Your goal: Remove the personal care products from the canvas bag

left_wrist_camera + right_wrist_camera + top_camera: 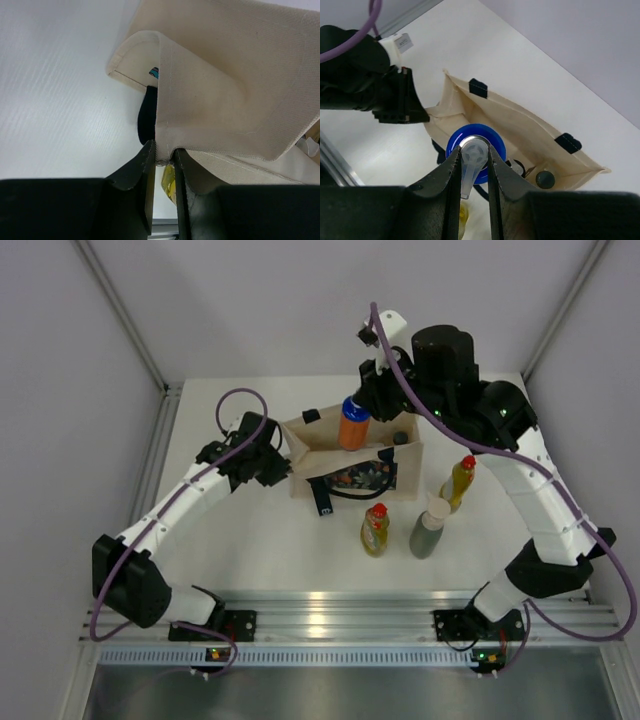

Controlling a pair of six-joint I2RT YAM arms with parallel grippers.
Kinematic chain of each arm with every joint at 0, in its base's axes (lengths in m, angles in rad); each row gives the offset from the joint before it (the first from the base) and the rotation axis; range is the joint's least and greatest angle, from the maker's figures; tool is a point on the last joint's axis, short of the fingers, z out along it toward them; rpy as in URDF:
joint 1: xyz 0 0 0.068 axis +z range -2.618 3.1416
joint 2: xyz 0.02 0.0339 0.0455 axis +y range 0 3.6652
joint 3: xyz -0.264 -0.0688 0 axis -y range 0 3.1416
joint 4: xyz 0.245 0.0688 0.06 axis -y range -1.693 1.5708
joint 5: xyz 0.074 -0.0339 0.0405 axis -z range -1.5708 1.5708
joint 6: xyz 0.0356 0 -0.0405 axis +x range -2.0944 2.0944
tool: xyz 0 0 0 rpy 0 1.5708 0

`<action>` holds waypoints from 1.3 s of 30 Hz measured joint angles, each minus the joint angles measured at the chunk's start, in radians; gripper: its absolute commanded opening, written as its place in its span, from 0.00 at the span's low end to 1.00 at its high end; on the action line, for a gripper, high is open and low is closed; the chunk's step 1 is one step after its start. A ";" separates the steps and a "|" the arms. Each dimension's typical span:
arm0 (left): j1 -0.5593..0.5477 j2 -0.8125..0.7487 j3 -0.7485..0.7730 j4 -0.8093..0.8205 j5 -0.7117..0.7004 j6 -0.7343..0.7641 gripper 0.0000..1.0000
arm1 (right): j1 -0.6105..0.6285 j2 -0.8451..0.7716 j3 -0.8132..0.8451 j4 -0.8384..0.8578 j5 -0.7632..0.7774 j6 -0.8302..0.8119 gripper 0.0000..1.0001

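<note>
The orange bottle (pixel 353 427) is hanging upright above the bag, so my right gripper should keep going to the open spot (pixel 323 557) beside the nearer yellow bottle and let the orange bottle go there.
The beige canvas bag (pixel 355 462) stands mid-table with its mouth open. My left gripper (pixel 275 462) is shut on the bag's left rim (pixel 165 150). My right gripper (pixel 362 398) is shut on the pump top (pixel 473 152) of an orange bottle with a blue cap (pixel 353 424), held above the bag's mouth. Inside the bag a grey cap (pixel 545 178) and a dark cap (pixel 517 166) show. Outside stand two yellow bottles with red caps (pixel 375 530) (pixel 459 483) and a grey-green bottle with a beige cap (pixel 429 530).
The three bottles stand on the white table (pixel 270 550) in front of and to the right of the bag. A metal rail (pixel 340 615) runs along the near edge. Grey walls enclose the table.
</note>
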 measured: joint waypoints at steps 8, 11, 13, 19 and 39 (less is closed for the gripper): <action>0.001 0.006 0.013 -0.006 0.000 0.005 0.00 | 0.119 -0.041 -0.023 -0.020 -0.091 -0.047 0.00; 0.001 0.007 0.014 -0.007 0.000 0.005 0.00 | 0.186 -0.063 -0.084 -0.015 -0.110 -0.061 0.00; 0.001 0.008 0.016 -0.009 0.000 0.005 0.00 | 0.225 -0.084 -0.149 -0.006 -0.114 -0.068 0.00; 0.001 0.008 0.017 -0.010 0.000 0.005 0.00 | 0.314 -0.188 -0.518 0.140 -0.124 -0.068 0.00; 0.001 0.008 0.023 -0.019 0.000 0.016 0.00 | 0.362 -0.365 -1.234 0.661 -0.166 0.004 0.55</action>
